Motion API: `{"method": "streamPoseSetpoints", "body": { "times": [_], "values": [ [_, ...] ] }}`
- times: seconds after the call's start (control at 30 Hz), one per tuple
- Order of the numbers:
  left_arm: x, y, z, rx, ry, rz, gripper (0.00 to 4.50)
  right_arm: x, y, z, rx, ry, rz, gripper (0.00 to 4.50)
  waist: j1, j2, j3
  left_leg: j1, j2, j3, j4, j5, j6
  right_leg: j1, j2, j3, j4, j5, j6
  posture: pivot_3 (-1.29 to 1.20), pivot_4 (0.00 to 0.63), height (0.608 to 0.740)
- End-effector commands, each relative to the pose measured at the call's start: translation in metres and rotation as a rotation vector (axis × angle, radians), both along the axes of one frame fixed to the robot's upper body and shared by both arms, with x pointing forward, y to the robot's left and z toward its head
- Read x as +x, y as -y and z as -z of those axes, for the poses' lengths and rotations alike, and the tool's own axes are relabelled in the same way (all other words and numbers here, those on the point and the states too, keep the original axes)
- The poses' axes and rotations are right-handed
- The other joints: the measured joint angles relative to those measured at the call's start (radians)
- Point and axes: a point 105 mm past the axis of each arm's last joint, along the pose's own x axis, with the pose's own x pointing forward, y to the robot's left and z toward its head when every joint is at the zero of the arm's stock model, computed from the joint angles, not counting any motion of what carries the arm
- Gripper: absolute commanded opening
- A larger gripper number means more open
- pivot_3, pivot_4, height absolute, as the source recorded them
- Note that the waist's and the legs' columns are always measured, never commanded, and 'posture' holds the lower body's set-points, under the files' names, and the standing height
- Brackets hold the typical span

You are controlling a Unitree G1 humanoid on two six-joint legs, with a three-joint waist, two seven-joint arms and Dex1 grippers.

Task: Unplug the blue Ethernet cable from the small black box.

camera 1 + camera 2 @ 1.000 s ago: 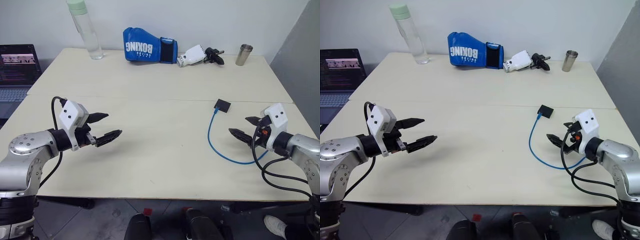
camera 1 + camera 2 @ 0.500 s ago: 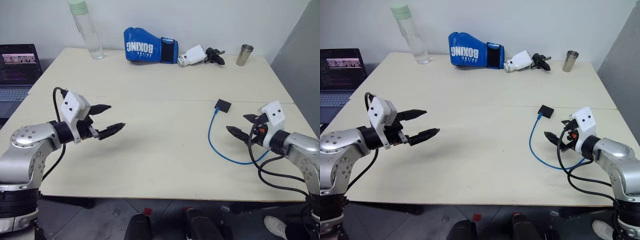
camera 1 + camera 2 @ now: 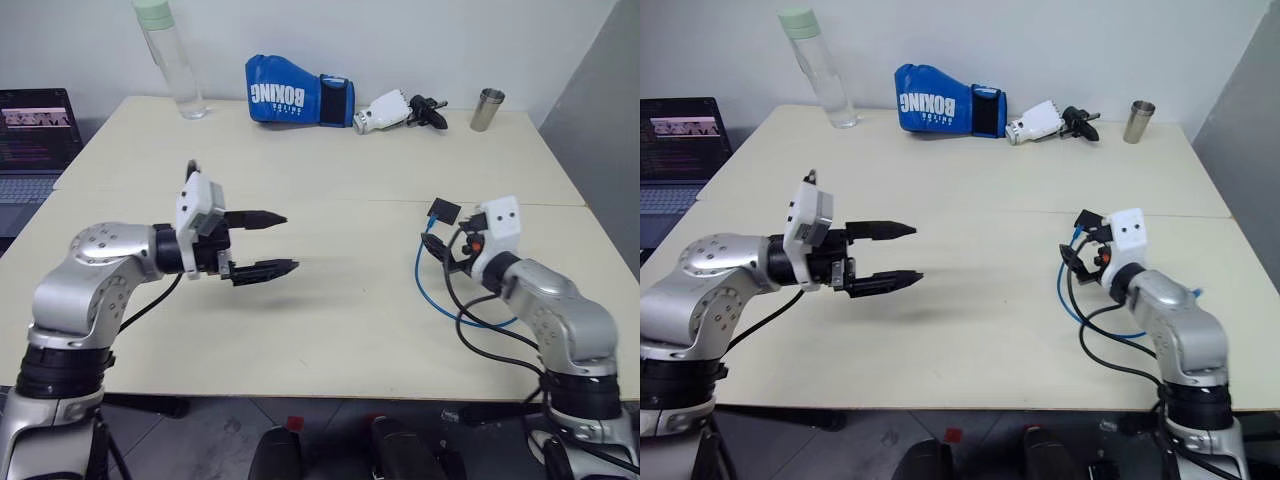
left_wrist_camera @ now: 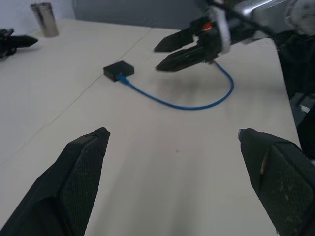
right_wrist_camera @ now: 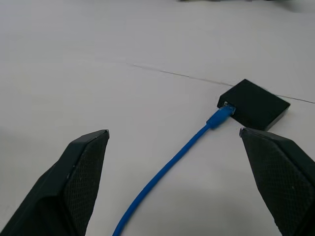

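The blue Ethernet cable (image 5: 165, 169) runs between the open fingers of my right gripper, so the gripper should keep moving toward the cable's plug (image 3: 432, 222) and close there.
The small black box (image 3: 445, 211) lies flat on the right half of the table (image 3: 330, 320). The blue Ethernet cable (image 5: 167, 167) is plugged into its near edge and curves away in a loop (image 4: 187, 105). My right gripper (image 5: 173, 133) is open just short of the box, pointing at the plug, with the cable running between its fingers' line. The left wrist view shows that same right gripper (image 4: 158, 58) hovering over the loop beside the box (image 4: 119, 70). My left gripper (image 3: 288, 241) is open above the middle of the table, pointing right toward the box, holding nothing.
Along the far edge stand a clear bottle (image 3: 172, 60), a blue boxing glove (image 3: 298, 103), a loose white-and-black gripper head (image 3: 400, 110) and a metal cup (image 3: 488, 110). A laptop (image 3: 35, 140) sits off the table's left side.
My left gripper swung right and rose toward the table's middle. My right gripper moved left and forward, from the table's right edge to just short of the box. Both stayed open.
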Motion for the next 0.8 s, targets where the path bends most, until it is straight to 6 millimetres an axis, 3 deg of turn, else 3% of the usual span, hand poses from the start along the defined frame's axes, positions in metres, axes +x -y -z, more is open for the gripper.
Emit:
{"method": "streamPoseSetpoints", "body": {
  "times": [0.03,0.2,0.4,0.63,0.67,0.7,0.8],
  "values": [
    [0.001,0.014,-0.01,0.014,0.044,0.088,4.48,0.023,0.005,-0.001,-0.016,0.046,0.169,4.5,-0.001,0.0,0.0,0.0,0.0,0.001,0.0,0.0,-0.001,-0.001,0.0,0.0,0.0,0.0,0.0,0.0,0.15,0.74],
    [0.005,0.022,-0.011,0.024,0.056,0.129,4.48,0.045,-0.011,0.017,0.057,0.004,0.235,4.5,-0.003,0.0,0.0,0.0,0.0,0.001,-0.001,0.001,-0.002,-0.001,0.0,0.001,0.0,0.0,0.0,0.0,0.15,0.74],
    [0.006,0.023,-0.01,0.028,0.061,0.129,4.48,0.066,-0.033,0.037,0.014,-0.006,0.262,4.5,-0.018,0.001,0.0,0.0,0.0,0.001,-0.001,0.001,-0.001,-0.002,0.0,0.001,0.0,0.0,0.0,0.0,0.15,0.74],
    [0.006,0.019,-0.01,0.029,0.066,0.102,4.48,0.081,-0.026,0.039,-0.005,0.007,0.331,4.5,-0.025,0.0,0.0,0.0,0.0,0.001,-0.001,0.001,-0.001,-0.001,0.0,0.001,0.001,0.0,0.0,0.0,0.15,0.74],
    [0.006,0.018,-0.01,0.029,0.067,0.097,4.5,0.082,-0.024,0.039,-0.003,0.006,0.342,4.08,-0.025,0.0,0.0,0.0,0.0,0.001,-0.001,0.001,-0.001,-0.001,0.0,0.001,0.001,0.0,0.0,0.0,0.15,0.74],
    [0.007,0.017,-0.01,0.029,0.069,0.09,4.5,0.083,-0.02,0.04,-0.003,0.003,0.361,4.03,-0.025,0.0,0.0,0.0,0.0,0.001,-0.001,0.001,-0.001,-0.001,0.0,0.001,0.001,0.0,0.0,0.0,0.15,0.74],
    [0.007,0.016,-0.011,0.028,0.072,0.074,4.5,0.084,-0.012,0.043,-0.003,-0.004,0.387,3.32,-0.024,0.0,0.0,0.0,0.0,0.001,-0.001,0.001,-0.001,-0.001,-0.001,0.0,0.001,0.0,0.0,0.0,0.15,0.74]
  ]
}}
